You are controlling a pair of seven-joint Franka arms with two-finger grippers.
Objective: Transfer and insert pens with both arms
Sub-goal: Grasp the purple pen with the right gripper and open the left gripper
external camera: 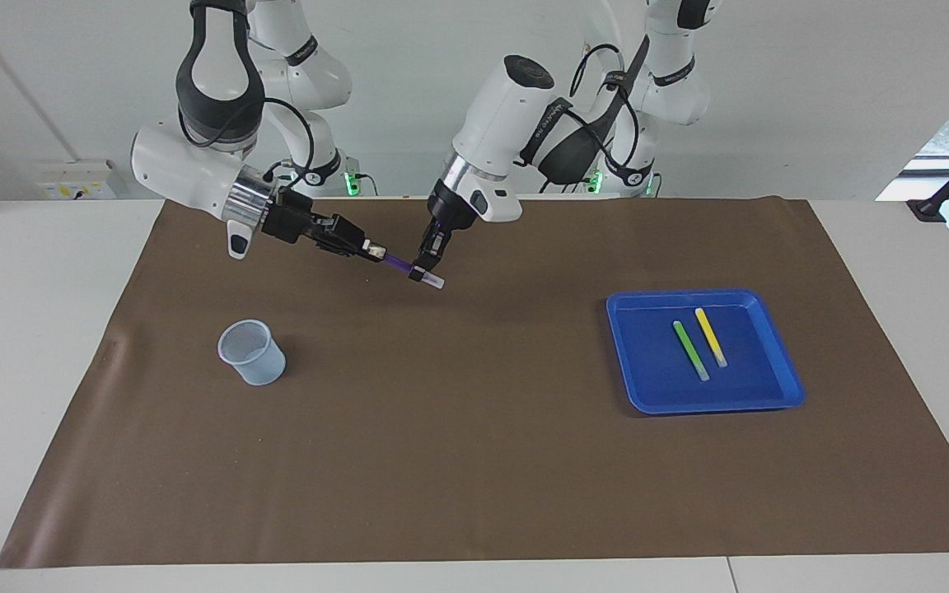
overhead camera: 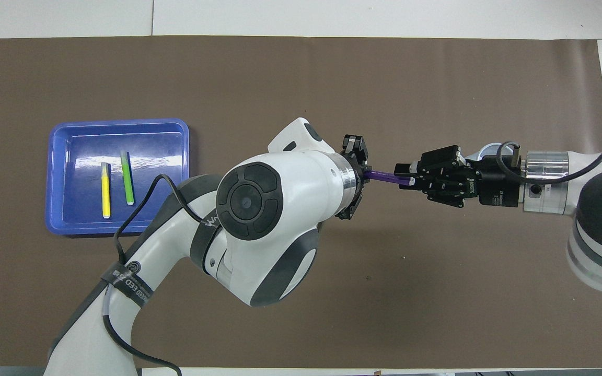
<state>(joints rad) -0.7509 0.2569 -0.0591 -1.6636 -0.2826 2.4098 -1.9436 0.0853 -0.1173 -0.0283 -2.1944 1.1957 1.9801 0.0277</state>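
Observation:
Next, I open my left gripper, which is closed on the purple pen near its pale cap (external camera: pixel 432 281), and move it away before my right gripper puts the pen into the cup (external camera: pixel 251 352).
The purple pen (external camera: pixel 399 263) (overhead camera: pixel 384 176) hangs tilted over the brown mat between both grippers. My left gripper (external camera: pixel 423 274) (overhead camera: pixel 366 175) reaches down from above and is shut on the pen near its pale cap. My right gripper (external camera: pixel 376 249) (overhead camera: pixel 405 180) comes in from the side and is shut on the pen's other end. The green pen (external camera: pixel 690 350) (overhead camera: pixel 127 177) and the yellow pen (external camera: pixel 711 337) (overhead camera: pixel 105 190) lie side by side in the blue tray (external camera: pixel 779 354) (overhead camera: pixel 118 123) toward the left arm's end.
A pale translucent cup (external camera: pixel 252 352) stands upright on the mat toward the right arm's end, farther from the robots than the right gripper. The brown mat (external camera: pixel 474 461) covers most of the white table.

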